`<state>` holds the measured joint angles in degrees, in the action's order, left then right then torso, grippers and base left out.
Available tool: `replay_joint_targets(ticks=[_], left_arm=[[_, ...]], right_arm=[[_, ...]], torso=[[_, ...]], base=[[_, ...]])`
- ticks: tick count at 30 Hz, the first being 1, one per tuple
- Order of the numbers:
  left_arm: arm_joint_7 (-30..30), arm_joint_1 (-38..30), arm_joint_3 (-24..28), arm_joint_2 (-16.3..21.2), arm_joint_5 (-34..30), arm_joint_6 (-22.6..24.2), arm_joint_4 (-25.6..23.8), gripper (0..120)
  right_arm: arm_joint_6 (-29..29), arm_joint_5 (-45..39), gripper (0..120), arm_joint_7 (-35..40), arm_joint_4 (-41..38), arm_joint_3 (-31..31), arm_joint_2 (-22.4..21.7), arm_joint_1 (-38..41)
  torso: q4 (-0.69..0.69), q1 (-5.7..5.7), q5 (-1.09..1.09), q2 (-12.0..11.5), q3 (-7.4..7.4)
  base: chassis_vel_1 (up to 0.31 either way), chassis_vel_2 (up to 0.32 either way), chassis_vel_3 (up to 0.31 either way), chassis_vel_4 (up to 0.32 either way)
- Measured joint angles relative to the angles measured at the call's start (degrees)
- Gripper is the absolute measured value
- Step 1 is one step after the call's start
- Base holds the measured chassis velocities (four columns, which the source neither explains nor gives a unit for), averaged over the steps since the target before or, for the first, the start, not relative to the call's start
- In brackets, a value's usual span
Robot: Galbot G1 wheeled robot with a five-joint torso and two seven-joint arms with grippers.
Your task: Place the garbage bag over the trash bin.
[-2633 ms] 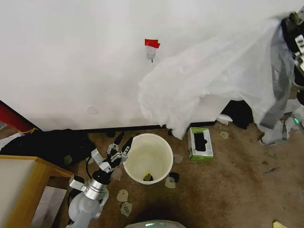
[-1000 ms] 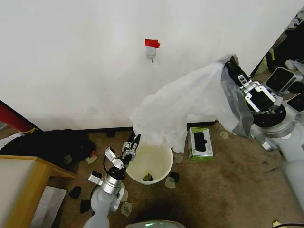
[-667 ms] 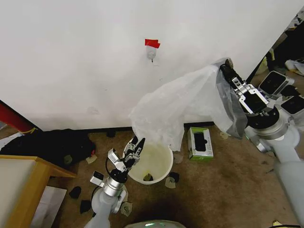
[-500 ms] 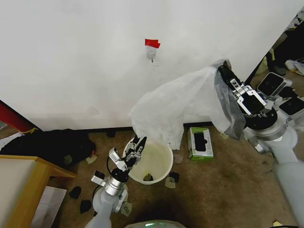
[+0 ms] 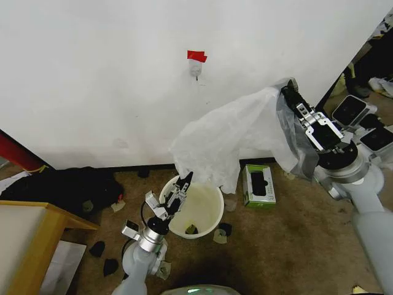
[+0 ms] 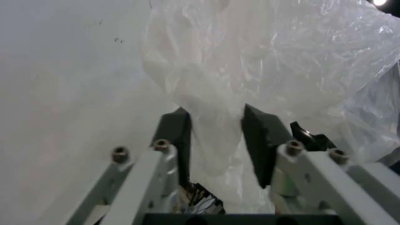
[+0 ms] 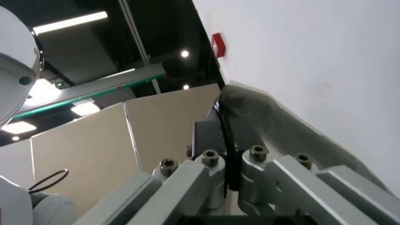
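The garbage bag [image 5: 222, 132] by my right gripper has a grey band [image 5: 296, 138] along its edge. The bag will open along that band when I pull it apart.
The cream-white trash bin [image 5: 195, 212] stands on the brown floor below the wall, with a small dark scrap at its bottom. The garbage bag [image 5: 230, 138] hangs above it as a wide sheet of wrinkled film, sloping down from upper right to just over the bin's back rim. My right gripper [image 5: 287, 88] is raised at the right and shut on the bag's upper corner; in the right wrist view the film [image 7: 281, 136] trails from the closed right gripper [image 7: 223, 112]. My left gripper [image 5: 183, 183] reaches up at the bin's left rim. It is closing, with a bunched fold of the bag [image 6: 212, 93] between the fingers [image 6: 257, 140].
A green and white box [image 5: 259, 185] lies right of the bin. Black bags [image 5: 67, 184] sit along the wall at left, by a wooden table corner [image 5: 37, 243]. Small scraps [image 5: 161, 268] dot the floor. Crumpled plastic bags lie on the floor behind my right arm.
My right arm has brought the bag down and leftward from the upper right corner. My left gripper has moved level from beside the bin toward the bag's lower edge.
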<state>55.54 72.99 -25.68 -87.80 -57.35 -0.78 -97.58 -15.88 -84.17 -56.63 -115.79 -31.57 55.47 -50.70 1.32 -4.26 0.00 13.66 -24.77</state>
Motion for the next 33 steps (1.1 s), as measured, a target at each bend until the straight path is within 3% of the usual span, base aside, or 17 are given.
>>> replay_joint_targets(ticks=[7,25,33], left_arm=[[-2.44,0.31,-1.91,1.4,1.11,-1.65,0.54,0],[-3.42,0.25,-6.31,3.06,4.27,-4.44,5.5,0],[-3.88,-0.54,-7.27,3.77,4.25,-4.91,6.55,0]], right_arm=[[0.3,0.07,0,0.02,-0.12,-1.32,-0.72,-0.76],[0.62,-0.47,0,-0.41,-1.24,-4.25,-3.18,-2.21],[0.68,-0.36,0,-2.78,-1.3,-5.71,-7.46,-4.27]], torso=[[0.0,0.0,0.0,0.0,0.0],[0.0,0.0,0.0,0.0,0.0],[0.0,0.0,0.0,0.0,0.0]], base=[[0.0,0.0,0.0,0.0],[0.0,0.0,0.0,0.0],[0.0,0.0,0.0,0.0]])
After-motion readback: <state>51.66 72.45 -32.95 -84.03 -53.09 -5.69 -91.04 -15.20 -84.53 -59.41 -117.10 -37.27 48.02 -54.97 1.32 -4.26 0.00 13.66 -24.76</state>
